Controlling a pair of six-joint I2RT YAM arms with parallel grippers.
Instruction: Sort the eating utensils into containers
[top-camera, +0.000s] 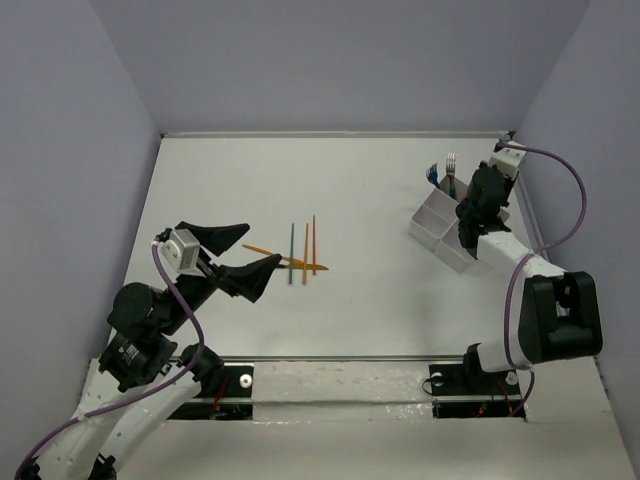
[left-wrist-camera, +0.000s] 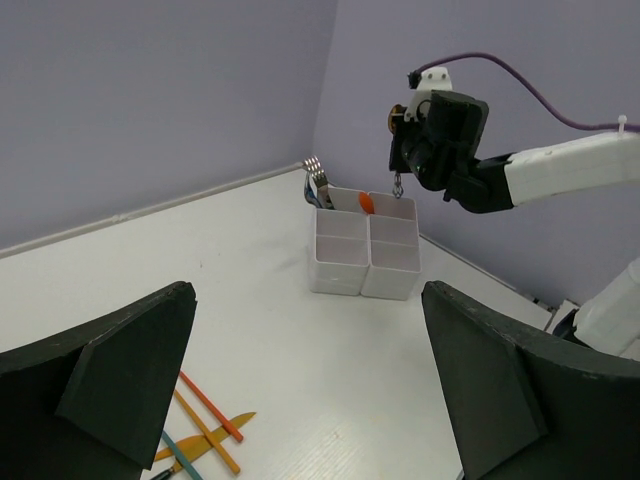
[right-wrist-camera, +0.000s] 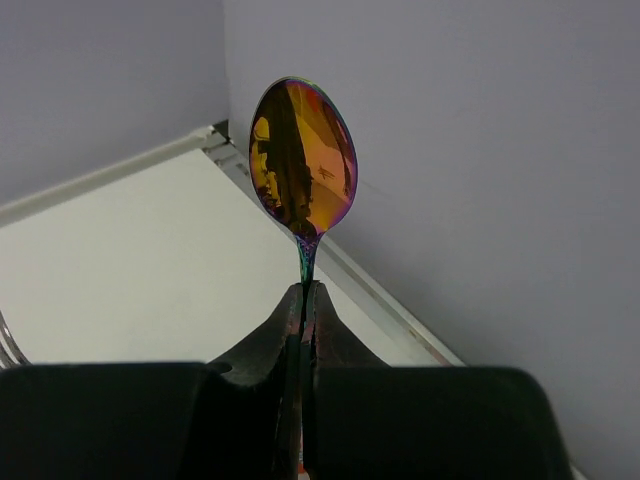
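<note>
The coppery spoon's handle (left-wrist-camera: 398, 187) is pointing down above the orange spoon's compartment (left-wrist-camera: 394, 208). My right gripper goes on lowering the coppery spoon until its handle is inside, then lets go.
The white four-compartment box (top-camera: 428, 222) stands at the back right, and the left wrist view also shows it (left-wrist-camera: 340, 275). Two forks (top-camera: 448, 166) stand in its far corner compartment and an orange spoon (left-wrist-camera: 366, 203) pokes from the one beside it. My right gripper (right-wrist-camera: 303, 295) is shut on the stem of the coppery spoon (right-wrist-camera: 303, 155), bowl up, over the box's far end (top-camera: 478, 195). My left gripper (top-camera: 238, 258) is open and empty, just left of the orange and green sticks (top-camera: 302, 255) lying on the table.
A flat orange knife-shaped piece (left-wrist-camera: 215, 430) lies under the sticks. The back wall and right wall stand close to the box. The white table (top-camera: 350, 310) stretches between the sticks and the box.
</note>
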